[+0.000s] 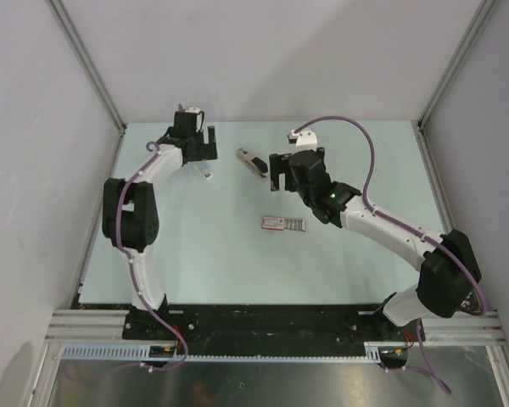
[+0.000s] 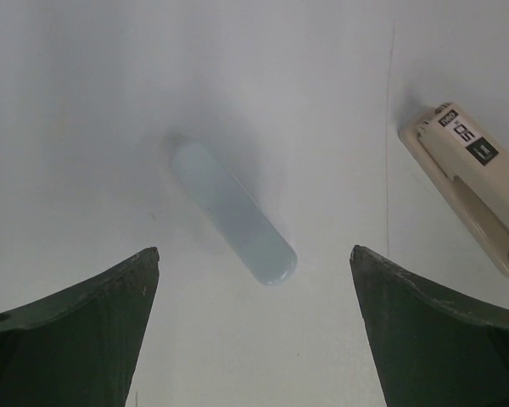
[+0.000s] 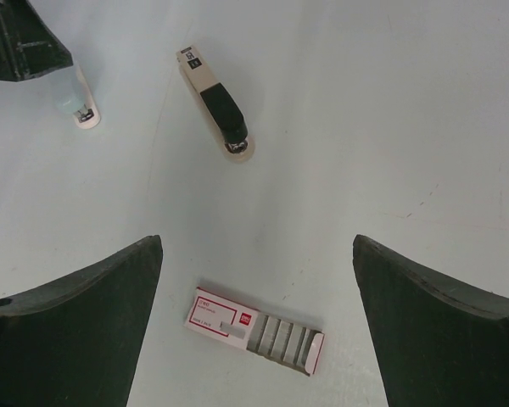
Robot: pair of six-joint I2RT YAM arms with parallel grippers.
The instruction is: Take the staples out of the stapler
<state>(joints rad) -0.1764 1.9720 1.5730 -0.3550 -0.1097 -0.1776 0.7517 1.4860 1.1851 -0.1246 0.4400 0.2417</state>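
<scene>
The pale blue stapler point(image 2: 229, 208) is clear of the beige stapler, and the pale blue stapler's near end is between my open fingers. My left gripper goes on down before the fingers close on that end point(image 2: 273, 263).
The beige and black stapler point(image 1: 252, 161) lies closed on the pale table at the back middle; it also shows in the left wrist view point(image 2: 471, 182) and the right wrist view point(image 3: 219, 106). A short grey metallic strip point(image 3: 233, 327), seemingly staples, lies on the lid of the red-and-white box point(image 3: 254, 329). My left gripper point(image 1: 202, 157) point(image 2: 254, 251) is open and empty, left of the beige and black stapler, above a pale blue stapler point(image 2: 233, 212). My right gripper point(image 1: 277, 176) point(image 3: 256, 242) is open and empty, just right of the beige and black stapler and above the box.
The red-and-white box point(image 1: 284, 224) lies flat at the table's middle, its open half showing rows of grey staples. The pale blue stapler lies left of the beige and black stapler. Grey walls and metal posts enclose the table on three sides.
</scene>
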